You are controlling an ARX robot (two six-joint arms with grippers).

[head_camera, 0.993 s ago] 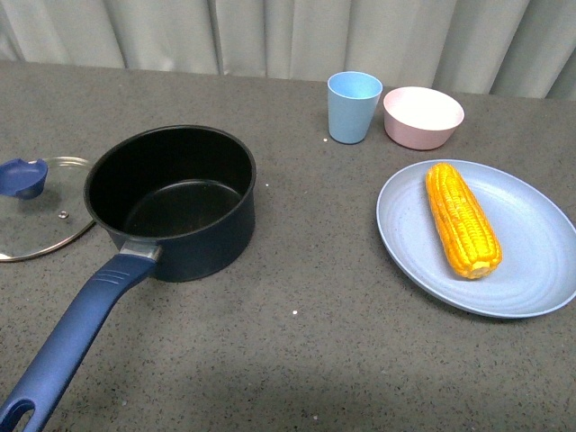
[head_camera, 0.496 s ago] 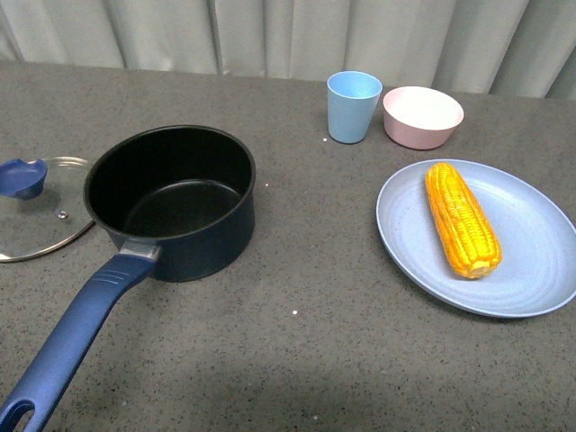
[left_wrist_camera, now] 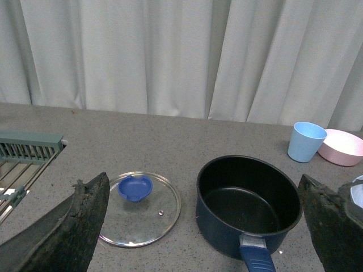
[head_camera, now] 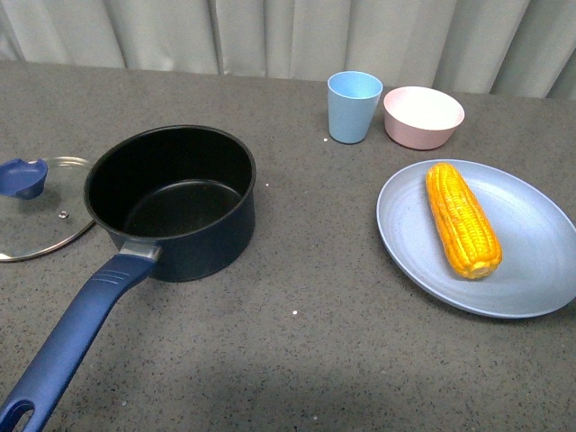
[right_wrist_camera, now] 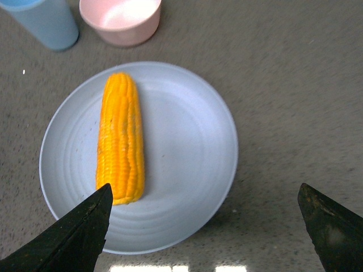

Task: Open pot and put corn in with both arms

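Observation:
The corn (right_wrist_camera: 120, 139) should fit whole inside the dark navy pot's rim when I lower it in, because the pot has a wide, deep, empty inside (left_wrist_camera: 249, 198).
The dark navy pot (head_camera: 175, 202) stands uncovered at the left of the table, its black inside bare and its long blue handle (head_camera: 76, 333) pointing toward me. Its glass lid (head_camera: 36, 211) with the blue knob (head_camera: 22, 177) lies flat on the table left of it. The yellow-orange corn (head_camera: 462, 219) lies on a light blue plate (head_camera: 531, 270) at the right. Neither arm shows in the front view. My left gripper (left_wrist_camera: 207, 226) is open, held back from the pot (left_wrist_camera: 249, 204) and lid (left_wrist_camera: 142, 209). My right gripper (right_wrist_camera: 207, 226) is open, held back short of the plate and the corn (right_wrist_camera: 120, 136).
A light blue cup (head_camera: 354, 106) and a pink bowl (head_camera: 423, 117) stand behind the plate. A grey curtain hangs along the table's far edge. A green wire rack (left_wrist_camera: 25, 153) shows at the edge of the left wrist view.

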